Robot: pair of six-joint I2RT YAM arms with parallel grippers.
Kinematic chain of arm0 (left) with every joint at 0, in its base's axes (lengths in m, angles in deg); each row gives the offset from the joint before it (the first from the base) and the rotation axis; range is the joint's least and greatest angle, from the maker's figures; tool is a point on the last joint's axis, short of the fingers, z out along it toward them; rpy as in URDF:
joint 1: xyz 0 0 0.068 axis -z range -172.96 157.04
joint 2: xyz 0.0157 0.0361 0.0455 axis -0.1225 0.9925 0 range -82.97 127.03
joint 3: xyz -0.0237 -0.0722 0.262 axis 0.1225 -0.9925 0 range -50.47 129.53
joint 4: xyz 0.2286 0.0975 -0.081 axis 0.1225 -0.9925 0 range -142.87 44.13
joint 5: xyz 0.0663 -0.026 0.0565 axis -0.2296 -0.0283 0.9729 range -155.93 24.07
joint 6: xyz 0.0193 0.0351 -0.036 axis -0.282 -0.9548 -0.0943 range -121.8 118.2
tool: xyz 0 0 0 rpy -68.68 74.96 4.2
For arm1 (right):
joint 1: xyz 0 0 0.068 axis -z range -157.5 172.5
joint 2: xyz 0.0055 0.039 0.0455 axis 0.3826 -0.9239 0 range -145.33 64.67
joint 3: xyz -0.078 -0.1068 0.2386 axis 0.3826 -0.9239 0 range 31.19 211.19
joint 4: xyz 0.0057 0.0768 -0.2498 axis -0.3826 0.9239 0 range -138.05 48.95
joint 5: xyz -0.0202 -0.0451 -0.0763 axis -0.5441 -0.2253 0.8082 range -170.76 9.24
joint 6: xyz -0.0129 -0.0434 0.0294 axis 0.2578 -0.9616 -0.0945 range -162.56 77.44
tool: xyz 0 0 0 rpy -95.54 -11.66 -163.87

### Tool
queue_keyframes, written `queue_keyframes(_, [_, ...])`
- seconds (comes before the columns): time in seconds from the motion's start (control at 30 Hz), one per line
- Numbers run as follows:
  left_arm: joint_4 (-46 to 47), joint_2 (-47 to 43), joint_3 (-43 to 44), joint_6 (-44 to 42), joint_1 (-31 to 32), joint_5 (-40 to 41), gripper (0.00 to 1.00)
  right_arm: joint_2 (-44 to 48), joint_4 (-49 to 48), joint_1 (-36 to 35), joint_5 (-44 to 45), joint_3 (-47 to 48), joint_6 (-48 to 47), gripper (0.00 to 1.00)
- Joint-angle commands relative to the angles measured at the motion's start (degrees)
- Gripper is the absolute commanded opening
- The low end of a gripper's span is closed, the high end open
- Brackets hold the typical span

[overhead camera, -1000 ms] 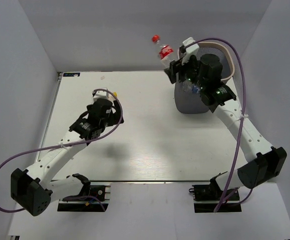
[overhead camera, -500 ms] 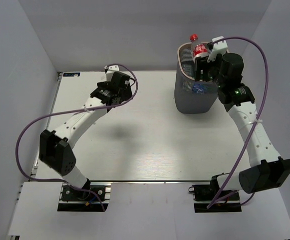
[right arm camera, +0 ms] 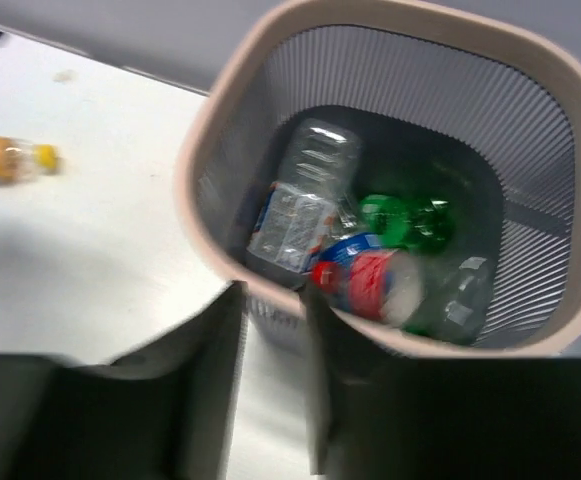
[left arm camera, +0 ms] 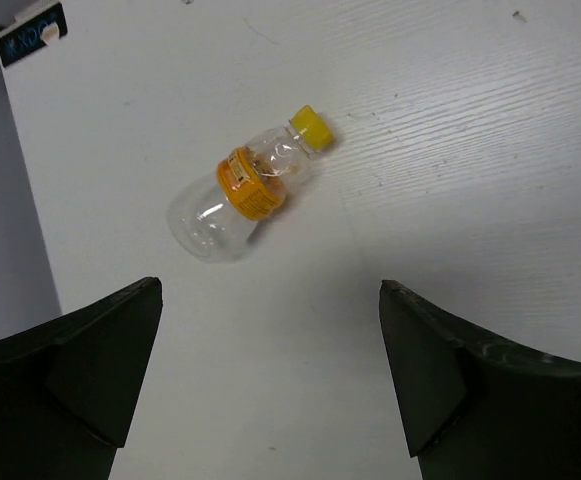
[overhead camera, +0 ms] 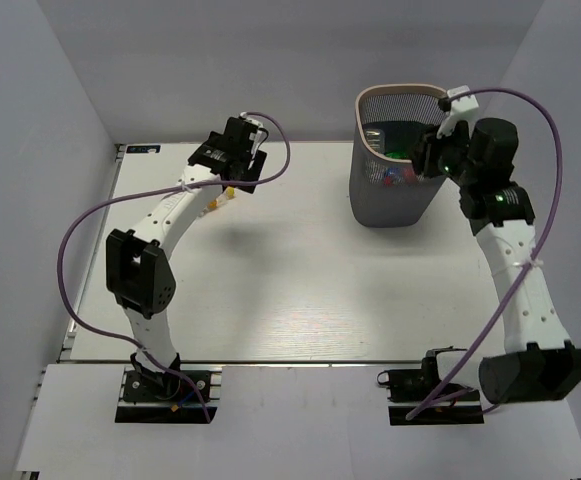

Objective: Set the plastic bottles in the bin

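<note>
The lying bottle is far from my right gripper, which hovers over the bin's rim (overhead camera: 402, 161). That gripper should back out of the way while my left gripper grips the orange label (left arm camera: 251, 184).
One plastic bottle (left arm camera: 250, 185), clear with an orange label and a yellow cap, lies on its side on the white table, also visible as bottle (overhead camera: 220, 197) just below my left wrist. My left gripper (left arm camera: 270, 380) hovers above it, open wide and empty, seen from the top as left gripper (overhead camera: 235, 160). The bin (overhead camera: 402, 90) stands at the back right. Inside the bin (right arm camera: 210, 150) lie several bottles: a clear one (right arm camera: 310, 190), a green one (right arm camera: 405, 220) and a red-labelled one (right arm camera: 375, 285). My right gripper (right arm camera: 270, 290) is over the bin's near rim, its fingers almost together and empty.
A black sticker (left arm camera: 30, 32) marks the table's back left corner, away from the lying bottle. Grey walls enclose the table at the back and both sides. The left edge of the table (left arm camera: 25, 230) runs well away from the bottle.
The red-labelled bottle left my right gripper and dropped into the bin, and those jaws then closed. My left arm reached farther back, over the yellow-capped bottle.
</note>
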Motion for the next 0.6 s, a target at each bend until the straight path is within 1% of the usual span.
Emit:
queue_keyframes(0.0, [-1.21,1.82,2.46,-14.25,-0.53,-1.52,0.99,5.73,-2.08,1.31,-10.12,-4.24,0.51,0.30])
queue_keyframes(0.03, [-1.21,1.83,1.33,-17.05,-0.53,-2.57,0.99,8.00,-1.73,1.75,-11.35,-5.91,0.33,0.04])
queue_keyframes(0.07, [-0.43,1.83,1.32,-18.38,-1.14,-3.62,0.97,8.89,-1.03,1.76,-13.45,-6.71,0.16,0.00])
queue_keyframes(0.13, [0.27,3.66,0.53,-21.02,-1.85,-4.77,0.96,11.95,0.20,2.28,-15.22,-9.77,-0.63,0.00])
queue_keyframes(0.17, [0.28,4.28,0.00,-21.82,-3.33,-6.43,0.96,12.85,0.73,2.37,-16.36,-10.40,-1.77,0.00])
queue_keyframes(0.2, [0.89,5.07,0.00,-22.35,-3.87,-6.44,0.95,14.42,2.47,2.37,-17.16,-11.28,-3.00,0.00])
queue_keyframes(0.37, [2.21,9.90,3.07,-25.07,-6.42,-6.97,0.94,21.10,6.71,2.90,-17.70,-18.04,-7.57,0.00])
queue_keyframes(0.43, [2.74,11.93,4.30,-25.60,-8.08,-7.50,0.94,22.17,10.38,2.90,-16.91,-19.02,-7.76,0.00])
queue_keyframes(0.47, [3.26,12.54,4.30,-26.13,-8.09,-8.80,0.94,23.48,11.71,3.07,-16.47,-20.94,-7.41,0.00])
queue_keyframes(0.57, [3.97,14.92,4.83,-27.36,-9.41,-10.39,0.93,25.68,12.95,2.90,-15.50,-24.10,-5.48,0.00])
